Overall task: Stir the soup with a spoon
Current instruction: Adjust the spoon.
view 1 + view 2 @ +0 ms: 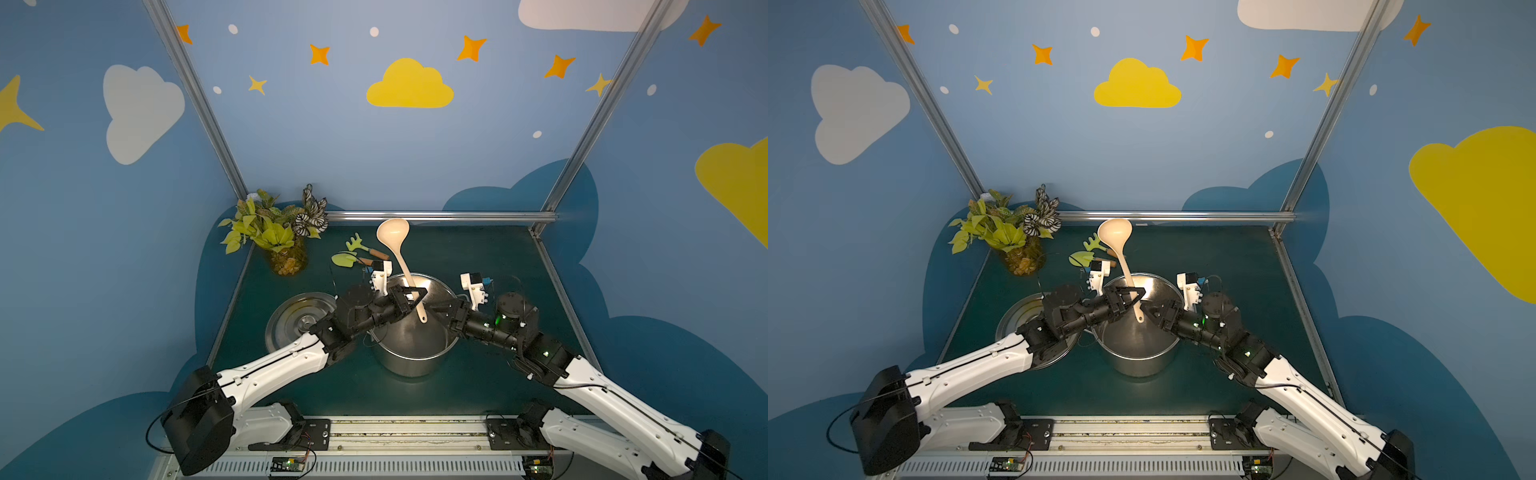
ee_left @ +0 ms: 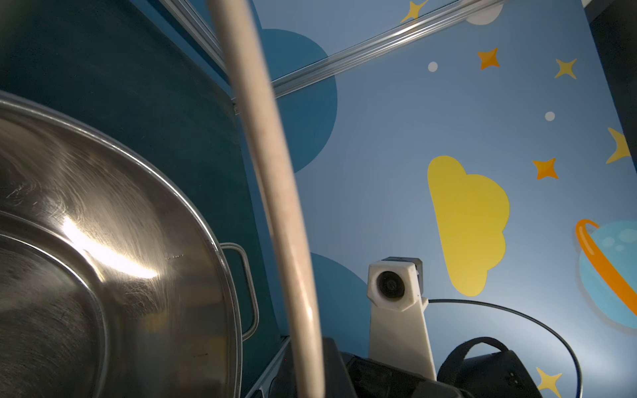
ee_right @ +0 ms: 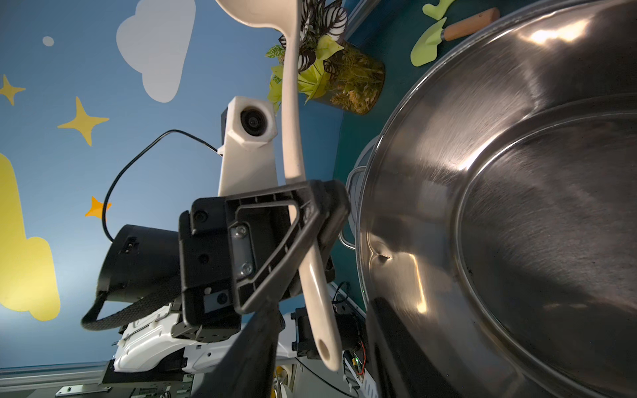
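Observation:
The spoon mid-handle is held by my left gripper, so my right gripper should take the spoon's end, and my left gripper should hold the pot's side handle before I stir.
The cream spoon stands almost upright over the steel pot, bowl up and handle end down. My left gripper is shut on the handle, as the right wrist view shows. In the left wrist view the spoon's handle rises from the left gripper. My right gripper is open, its fingers either side of the handle's end without touching it. No soup shows: the pot's inside is bare steel.
The pot's lid lies right side up to the left of the pot, partly under my left arm. A green toy rake and trowel lie behind the pot. A potted plant stands at the back left corner.

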`<state>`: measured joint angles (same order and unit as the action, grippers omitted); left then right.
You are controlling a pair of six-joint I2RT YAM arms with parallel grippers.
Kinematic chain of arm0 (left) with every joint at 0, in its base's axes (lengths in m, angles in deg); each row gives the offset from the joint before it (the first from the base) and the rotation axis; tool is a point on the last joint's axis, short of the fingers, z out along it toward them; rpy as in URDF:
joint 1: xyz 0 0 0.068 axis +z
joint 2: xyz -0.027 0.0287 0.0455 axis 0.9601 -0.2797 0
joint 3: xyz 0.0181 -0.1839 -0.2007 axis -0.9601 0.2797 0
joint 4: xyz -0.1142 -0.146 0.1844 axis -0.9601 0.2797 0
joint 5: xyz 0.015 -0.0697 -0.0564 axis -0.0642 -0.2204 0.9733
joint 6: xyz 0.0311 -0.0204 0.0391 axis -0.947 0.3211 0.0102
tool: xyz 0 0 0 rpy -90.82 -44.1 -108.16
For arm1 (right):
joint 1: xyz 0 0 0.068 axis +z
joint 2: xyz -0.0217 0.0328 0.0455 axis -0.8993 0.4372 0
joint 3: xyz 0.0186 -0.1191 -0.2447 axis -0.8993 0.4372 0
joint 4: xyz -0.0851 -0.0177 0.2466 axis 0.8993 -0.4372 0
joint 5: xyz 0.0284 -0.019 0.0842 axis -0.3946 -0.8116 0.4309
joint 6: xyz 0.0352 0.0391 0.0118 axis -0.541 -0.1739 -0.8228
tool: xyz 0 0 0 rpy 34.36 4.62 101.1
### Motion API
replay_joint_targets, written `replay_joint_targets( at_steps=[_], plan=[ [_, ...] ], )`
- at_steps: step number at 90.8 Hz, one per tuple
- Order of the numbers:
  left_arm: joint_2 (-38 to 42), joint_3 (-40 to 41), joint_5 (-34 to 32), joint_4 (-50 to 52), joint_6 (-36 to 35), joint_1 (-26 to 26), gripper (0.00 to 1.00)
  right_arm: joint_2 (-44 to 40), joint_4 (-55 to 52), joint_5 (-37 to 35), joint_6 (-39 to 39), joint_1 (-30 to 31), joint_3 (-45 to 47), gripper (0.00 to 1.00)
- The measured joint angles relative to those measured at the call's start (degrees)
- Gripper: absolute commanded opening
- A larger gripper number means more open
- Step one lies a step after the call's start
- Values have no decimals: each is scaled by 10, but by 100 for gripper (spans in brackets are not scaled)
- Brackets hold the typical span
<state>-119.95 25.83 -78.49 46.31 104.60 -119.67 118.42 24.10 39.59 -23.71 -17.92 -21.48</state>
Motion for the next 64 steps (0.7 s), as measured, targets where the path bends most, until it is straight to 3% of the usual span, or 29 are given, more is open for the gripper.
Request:
replay_joint_targets(
  at_steps=[31, 52, 58, 64],
  plan=[
    [0, 14, -20, -49, 25, -1, 2, 49, 50, -21, -10, 30, -10, 31],
    [0, 16, -29, -76, 64, -2, 3, 50, 80, -23, -2, 34, -13, 9],
    [1, 18, -30, -88, 75, -2, 10, 50, 89, -23, -1, 35, -14, 0],
    [2, 22, -32, -96, 76, -2, 19, 50, 91, -22, -1, 36, -15, 0]
  ],
)
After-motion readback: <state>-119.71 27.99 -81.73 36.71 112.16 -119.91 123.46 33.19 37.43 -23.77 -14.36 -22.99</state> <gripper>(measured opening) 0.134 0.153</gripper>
